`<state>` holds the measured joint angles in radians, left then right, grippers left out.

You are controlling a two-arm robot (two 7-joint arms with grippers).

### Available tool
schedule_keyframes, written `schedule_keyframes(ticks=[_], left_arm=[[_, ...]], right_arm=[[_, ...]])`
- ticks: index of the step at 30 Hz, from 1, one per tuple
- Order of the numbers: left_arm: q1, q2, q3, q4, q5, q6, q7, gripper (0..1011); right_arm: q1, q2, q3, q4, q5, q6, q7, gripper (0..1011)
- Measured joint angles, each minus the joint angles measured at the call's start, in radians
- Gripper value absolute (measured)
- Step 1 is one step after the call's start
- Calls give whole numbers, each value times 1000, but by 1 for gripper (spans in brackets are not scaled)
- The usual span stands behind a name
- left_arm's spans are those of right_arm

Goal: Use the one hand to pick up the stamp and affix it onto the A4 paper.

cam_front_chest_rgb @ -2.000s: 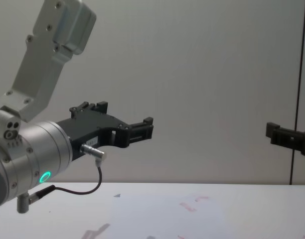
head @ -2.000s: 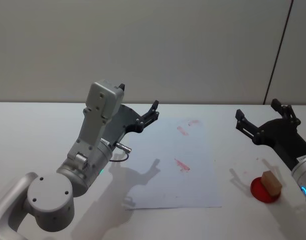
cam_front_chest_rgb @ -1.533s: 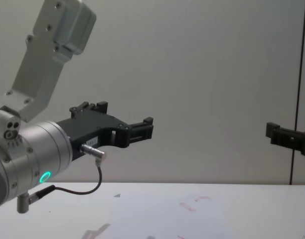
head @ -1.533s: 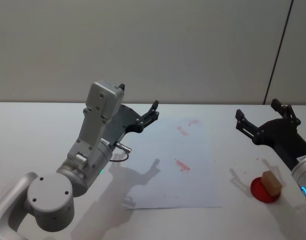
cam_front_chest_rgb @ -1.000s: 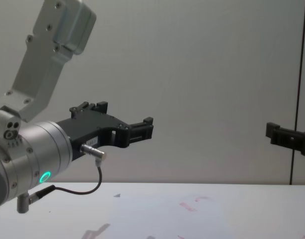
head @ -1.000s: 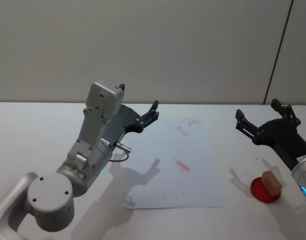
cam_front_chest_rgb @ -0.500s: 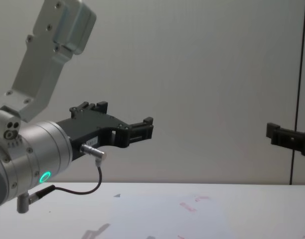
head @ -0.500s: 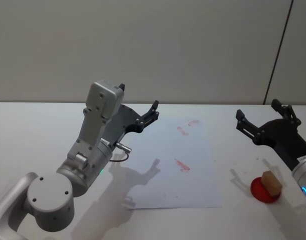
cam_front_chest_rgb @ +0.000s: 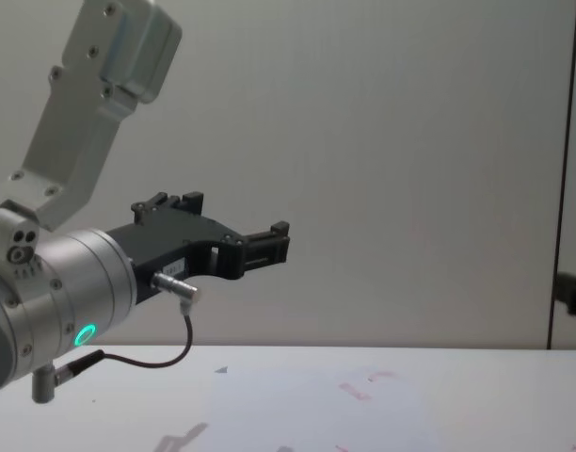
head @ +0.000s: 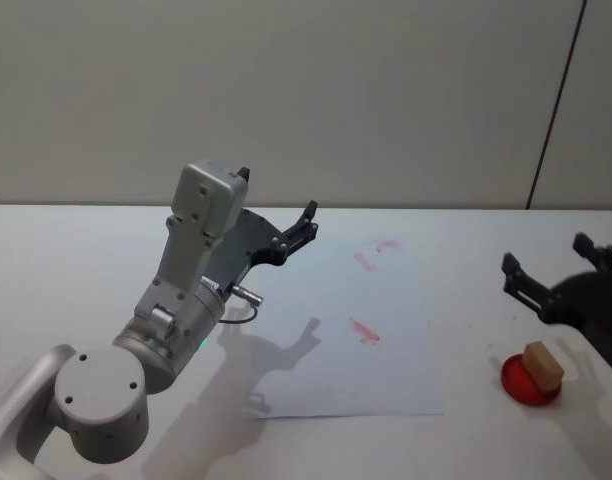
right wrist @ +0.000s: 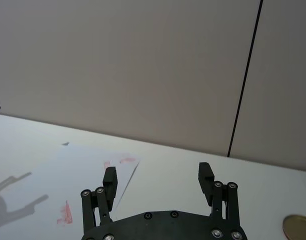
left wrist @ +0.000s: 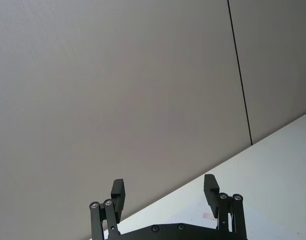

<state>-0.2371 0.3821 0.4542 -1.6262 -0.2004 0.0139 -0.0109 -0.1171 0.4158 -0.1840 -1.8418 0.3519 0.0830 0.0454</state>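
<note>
I expect the A4 paper (cam_front_chest_rgb: pixel 312 410) to slip a little when I press the stamp onto it, because a dark shadow (right wrist: pixel 128 184) shows under the paper's loose edge.
The stamp (head: pixel 543 365), a small tan block with a slanted top, stands on a red round pad (head: pixel 524 385) at the table's right. My right gripper (head: pixel 551 262), the hand, hovers open just beyond the stamp, with nothing between its fingers; it also shows as my right gripper (right wrist: pixel 158 177) and at the right edge as my right gripper (cam_front_chest_rgb: pixel 575 292). The A4 paper (head: pixel 356 330) lies flat mid-table with faint red marks, also seen as the paper (right wrist: pixel 83 165) and the paper (cam_front_chest_rgb: pixel 316 400). My left gripper (head: pixel 276 195) stays raised and open over the sheet's far left corner, green ring lit.
The left arm's grey elbow (head: pixel 96 400) and wrist (cam_front_chest_rgb: pixel 62 292) bulk large over the table's left half. A dark vertical seam (head: pixel 556 100) runs down the back wall. A round golden disc edge (right wrist: pixel 299 227) shows at the right wrist view's corner.
My right gripper has drawn back toward the right and nearer the stamp, still open. The left arm, stamp and paper have not moved.
</note>
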Motion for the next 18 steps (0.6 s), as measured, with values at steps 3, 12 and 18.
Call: schedule_keyframes(ticks=[3, 12, 18], left_arm=[[0, 0, 0, 0, 0, 0, 0, 1003], [0, 0, 0, 0, 0, 0, 0, 1003], [0, 0, 0, 0, 0, 0, 0, 1003]], right_arm=[[-32, 17, 8, -22, 18, 19, -12, 1001], [-129, 65, 32, -83, 77, 98, -58, 1001], [-163, 81, 44, -100, 97, 154, -96, 1001]])
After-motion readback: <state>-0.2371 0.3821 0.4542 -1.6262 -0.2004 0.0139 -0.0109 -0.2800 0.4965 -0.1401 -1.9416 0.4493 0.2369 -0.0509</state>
